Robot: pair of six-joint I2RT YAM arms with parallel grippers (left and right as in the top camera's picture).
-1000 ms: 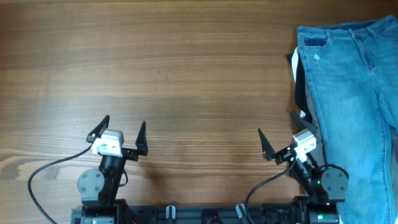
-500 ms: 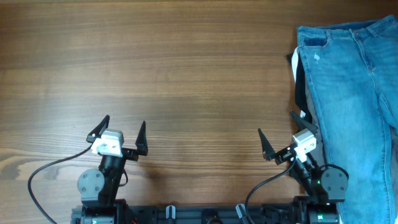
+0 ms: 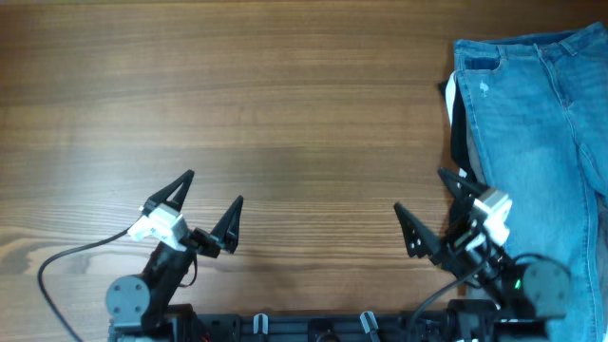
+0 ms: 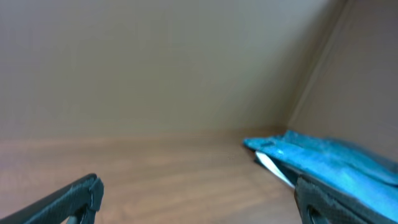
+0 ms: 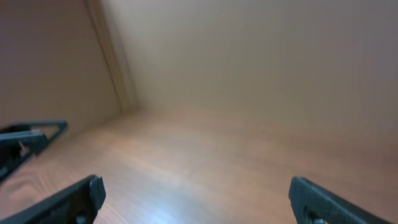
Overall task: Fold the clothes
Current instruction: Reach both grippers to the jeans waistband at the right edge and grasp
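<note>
My left gripper is far from the jeans (image 3: 532, 133), so my right gripper should grab the waistband corner (image 3: 465, 49) and pull the jeans across the open wood before folding.
The light blue denim jeans (image 3: 537, 123) lie flat along the table's right side, running off the right and bottom edges, with a small white worn spot near the top. They show as a blue strip in the left wrist view (image 4: 323, 158). My left gripper (image 3: 204, 214) is open and empty at the front left, far from the jeans. My right gripper (image 3: 429, 217) is open and empty at the front right, its right finger next to the jeans' left edge. Both wrist views show open jaws over bare wood (image 4: 199, 199) (image 5: 199, 199).
The wooden table (image 3: 266, 114) fills the view. A grey garment with black and white trim (image 3: 454, 114) sticks out from under the jeans' left edge. The arm bases and cables (image 3: 57, 275) sit along the front edge.
Both arms have moved: the left gripper has swung a little right and tilted, the right gripper has risen and tilted. Both stay open. The jeans have not moved.
</note>
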